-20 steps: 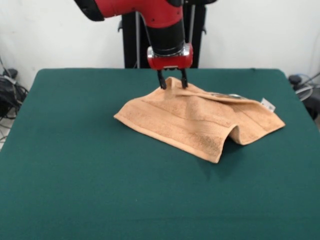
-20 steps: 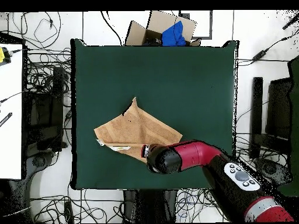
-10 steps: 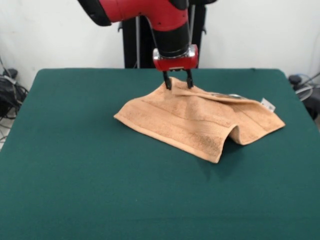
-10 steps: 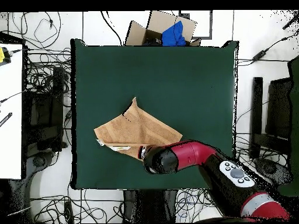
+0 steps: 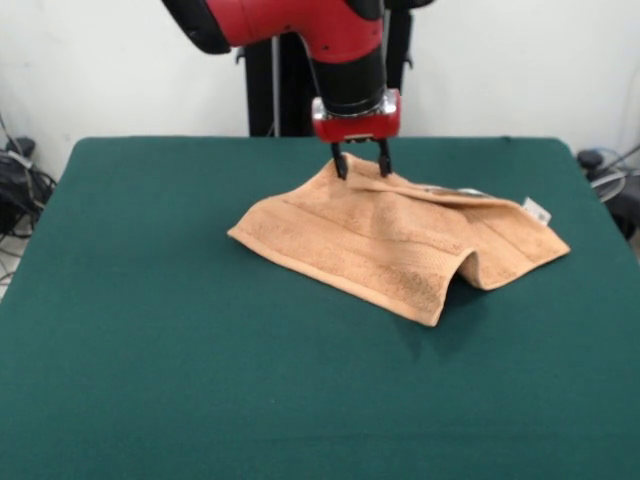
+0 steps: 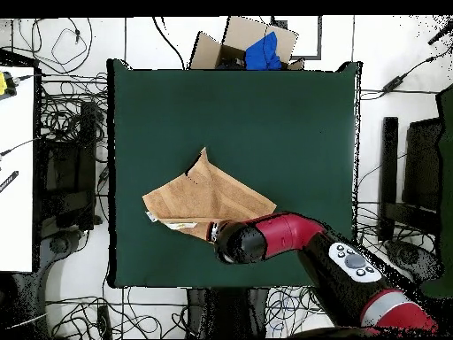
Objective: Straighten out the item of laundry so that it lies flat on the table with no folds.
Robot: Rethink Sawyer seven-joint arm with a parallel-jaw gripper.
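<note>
My gripper will pull the towel's raised near edge [image 5: 352, 167]. The towel's far edge arches up in a fold [image 5: 465, 267], so that fold will then pull out smooth.
The item of laundry [image 5: 390, 235], a tan towel, lies crumpled right of the middle of the green table [image 5: 150, 350]. Its right part humps up over a fold [image 5: 468, 268], and a white tag [image 5: 536, 210] shows at the far right corner. My gripper [image 5: 361, 170] stands open at the towel's raised far edge, fingertips straddling that edge and low against the cloth. In the overhead view the towel [image 6: 202, 197] is an uneven shape on the table [image 6: 265, 115], and the red wrist [image 6: 239, 242] covers its near edge and hides the gripper.
A cardboard box [image 6: 252, 44] with something blue in it stands beyond the table's far edge in the overhead view. Cables cover the floor all round, and a white desk [image 6: 16, 168] stands at the left. The black pedestal [image 5: 275, 80] rises behind the table.
The gripper has shifted a little to the right along the towel's far edge in the front view. The towel's shape is unchanged.
</note>
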